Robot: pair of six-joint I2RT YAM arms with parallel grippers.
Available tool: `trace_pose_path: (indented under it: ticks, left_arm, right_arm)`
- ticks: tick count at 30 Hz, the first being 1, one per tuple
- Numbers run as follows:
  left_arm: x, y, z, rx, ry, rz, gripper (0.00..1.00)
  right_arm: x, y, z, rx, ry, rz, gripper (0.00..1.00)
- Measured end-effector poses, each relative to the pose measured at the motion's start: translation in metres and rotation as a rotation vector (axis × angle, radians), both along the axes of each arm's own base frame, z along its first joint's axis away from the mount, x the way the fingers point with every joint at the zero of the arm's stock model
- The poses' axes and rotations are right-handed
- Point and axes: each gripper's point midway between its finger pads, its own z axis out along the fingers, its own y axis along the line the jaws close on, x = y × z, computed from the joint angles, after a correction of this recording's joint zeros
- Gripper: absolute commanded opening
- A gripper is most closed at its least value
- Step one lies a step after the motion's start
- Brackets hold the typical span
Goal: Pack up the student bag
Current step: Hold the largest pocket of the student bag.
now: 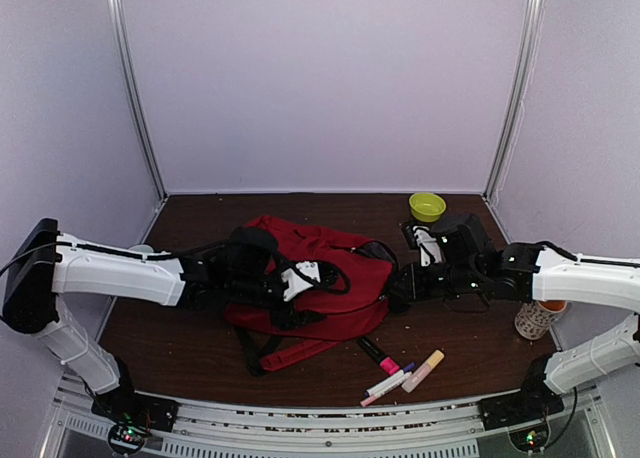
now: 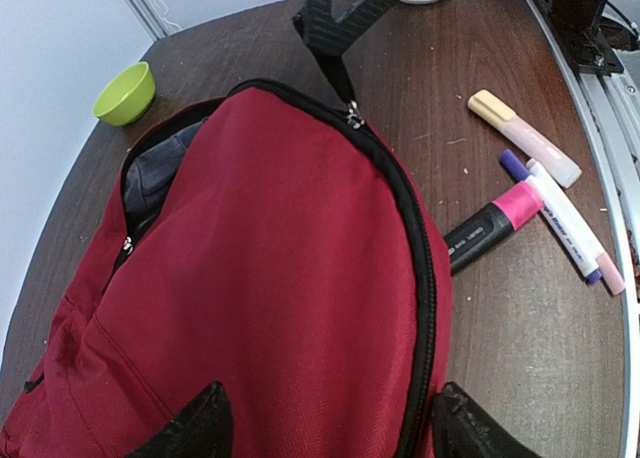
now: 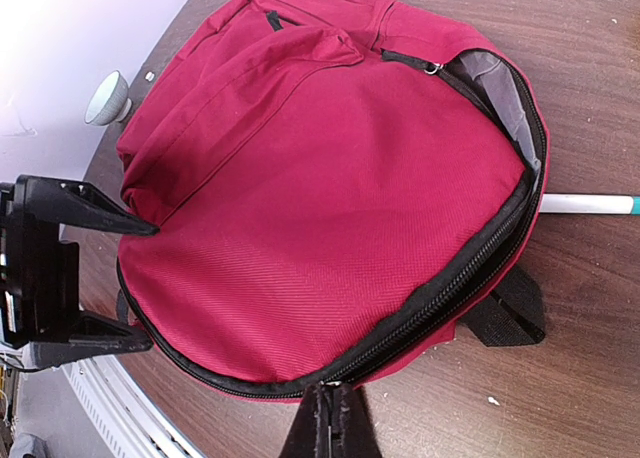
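The bag's black zipper (image 2: 415,423) sits by one finger, so next my left gripper centers on that zipper (image 2: 426,333) and pinches it still before my right gripper draws its pull.
The student bag (image 1: 330,263), dark red with a black zipper, lies flat in the middle of the brown table. Its main zipper gapes at the top, showing grey lining (image 3: 500,83). My left gripper (image 2: 330,428) is open. Its black fingers (image 2: 195,428) straddle the bag's (image 2: 260,278) front panel near the bottom edge. My right gripper (image 3: 337,398) is shut on the zipper pull (image 2: 340,73) at the bag's (image 3: 330,178) right rim. From above, the left gripper (image 1: 318,278) sits over the bag and the right gripper (image 1: 400,286) is at its right edge.
Several markers and highlighters (image 1: 400,370) lie near the front edge, right of the bag, among them a yellow one (image 2: 525,138) and a pink-capped black one (image 2: 495,228). A green bowl (image 1: 427,206) sits at the back. A white perforated cup (image 1: 540,320) stands far right. A white pen (image 3: 590,204) pokes out from under the bag.
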Motion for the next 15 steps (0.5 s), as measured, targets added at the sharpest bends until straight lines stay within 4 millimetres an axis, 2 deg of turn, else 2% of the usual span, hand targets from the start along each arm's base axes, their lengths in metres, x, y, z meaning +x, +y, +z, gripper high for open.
trace_pose_path:
  ticks: [8, 13, 15]
  left_arm:
    - [-0.014, -0.033, 0.003, 0.022, -0.008, -0.078, 0.63]
    - [-0.030, -0.046, 0.001, 0.033, -0.036, -0.105, 0.47]
    - [-0.032, -0.049, -0.006, 0.048, -0.045, -0.101, 0.34]
  right_arm:
    - [0.000, 0.000, 0.002, 0.004, -0.002, 0.000, 0.00]
    - [-0.001, 0.002, 0.005, 0.020, -0.008, 0.007, 0.00]
    - [-0.003, 0.005, 0.007, 0.032, -0.007, 0.022, 0.00]
